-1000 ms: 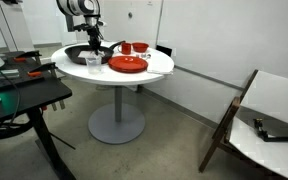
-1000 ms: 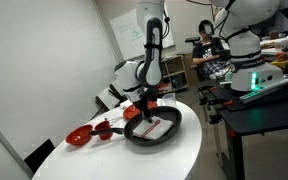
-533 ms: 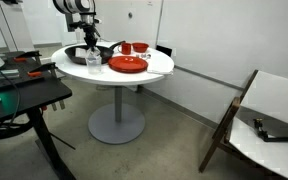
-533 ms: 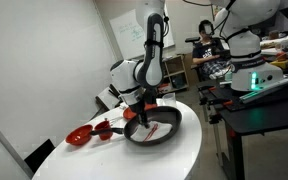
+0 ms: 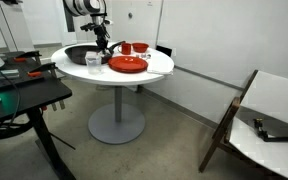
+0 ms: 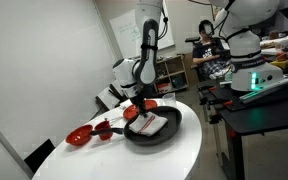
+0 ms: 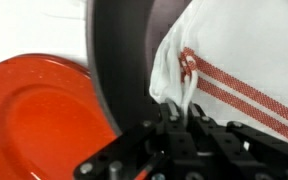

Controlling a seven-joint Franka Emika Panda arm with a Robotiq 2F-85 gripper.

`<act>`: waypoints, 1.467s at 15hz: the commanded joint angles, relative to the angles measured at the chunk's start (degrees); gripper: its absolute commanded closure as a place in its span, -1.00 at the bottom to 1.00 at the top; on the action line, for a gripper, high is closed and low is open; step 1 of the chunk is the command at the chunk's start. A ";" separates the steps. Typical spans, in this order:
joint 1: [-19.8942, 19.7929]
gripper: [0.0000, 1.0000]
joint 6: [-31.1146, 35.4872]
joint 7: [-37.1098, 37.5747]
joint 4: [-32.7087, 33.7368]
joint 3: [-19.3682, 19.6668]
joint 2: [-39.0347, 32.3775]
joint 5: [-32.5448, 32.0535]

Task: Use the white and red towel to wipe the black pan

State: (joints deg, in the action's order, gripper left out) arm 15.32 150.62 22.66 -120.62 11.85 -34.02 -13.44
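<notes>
The robot's gripper is holding the towel near the pan's rim (image 7: 97,85), next to the red plate, so it should pull the towel back across the pan's open bottom (image 6: 178,129).
The black pan (image 5: 78,53) sits on the round white table (image 5: 154,68), its dark rim (image 7: 114,60) filling the upper middle of the wrist view. The white and red towel (image 7: 234,70) lies inside the pan (image 6: 156,131), showing as a pale patch (image 6: 154,124) in an exterior view. My gripper (image 7: 184,110) is shut on a bunched corner of the towel. It hangs low over the pan's edge nearest the red plate (image 7: 34,110), and it shows in both exterior views (image 5: 102,42) (image 6: 139,103).
The red plate (image 5: 127,65) lies beside the pan, with a small clear glass (image 5: 93,60) near the pan's rim. A red cup (image 5: 125,47) and red bowl (image 5: 141,47) stand behind. A black desk (image 5: 24,95) is close by, and a chair (image 5: 269,110) stands farther off.
My gripper swept across the pan away from the red plate and then back toward it, dragging the towel along. The jaws stayed shut on the cloth throughout.
</notes>
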 commanded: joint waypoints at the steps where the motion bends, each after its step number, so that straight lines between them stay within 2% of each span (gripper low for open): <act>1: -1.70 0.94 -0.34 2.06 1.80 3.08 -1.69 -0.97; 5: -1.59 0.94 -0.66 2.37 1.04 4.24 -1.84 -1.62; 9: -1.28 0.94 -0.99 2.53 0.68 3.03 -1.92 -0.78; 17: -2.66 0.94 -4.33 0.10 1.00 -4.00 -1.05 4.24; 22: -6.40 0.94 -10.15 -4.63 2.98 -11.29 -0.74 12.81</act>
State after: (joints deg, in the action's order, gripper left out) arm 11.45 144.27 21.38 -118.97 4.65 -35.42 -5.13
